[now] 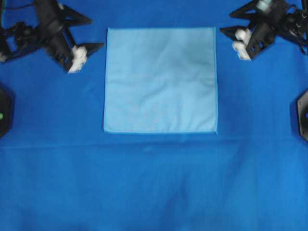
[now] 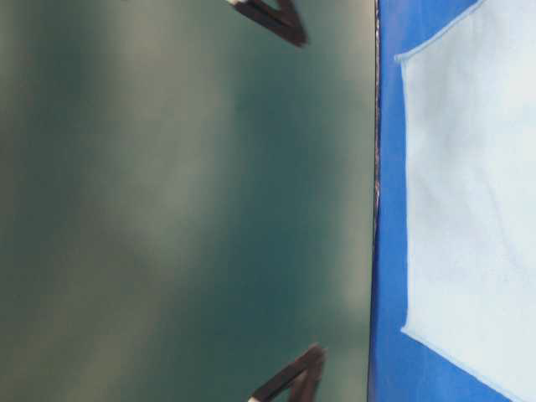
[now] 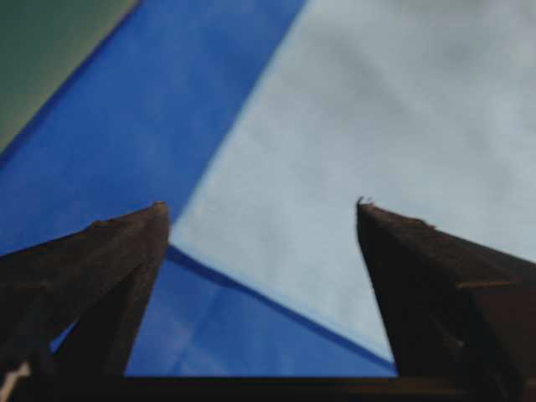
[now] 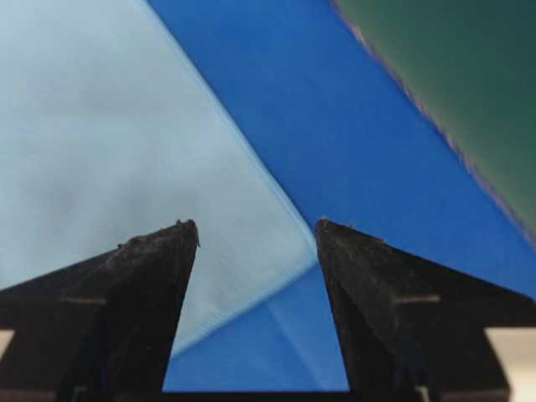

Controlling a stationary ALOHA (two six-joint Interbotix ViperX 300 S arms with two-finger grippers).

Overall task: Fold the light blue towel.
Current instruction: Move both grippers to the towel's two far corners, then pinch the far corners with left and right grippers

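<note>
The towel's far corner (image 4: 305,249) is flat beyond the tips of the open fingers of my right gripper, so I should go on toward the towel's corner hem (image 1: 213,29) until they can pinch it.
The light blue towel (image 1: 160,79) lies spread flat as a square on the table, its hem showing all round. My left gripper (image 1: 94,32) hovers open just off the towel's far left corner, holding nothing. In the left wrist view that corner of the towel (image 3: 377,126) lies ahead of the left gripper (image 3: 260,205), between its spread fingers. My right gripper (image 1: 226,22) is open beside the far right corner. In the right wrist view the towel (image 4: 100,142) tapers to its corner between the fingers of the right gripper (image 4: 255,224). The towel (image 2: 469,209) also shows in the table-level view.
A deep royal-blue table cloth (image 1: 154,183) covers the whole table, with a few soft creases in front of the towel. Black arm bases sit at the left edge (image 1: 4,113) and the right edge (image 1: 303,115). A dark green wall (image 2: 167,209) lies beyond the table.
</note>
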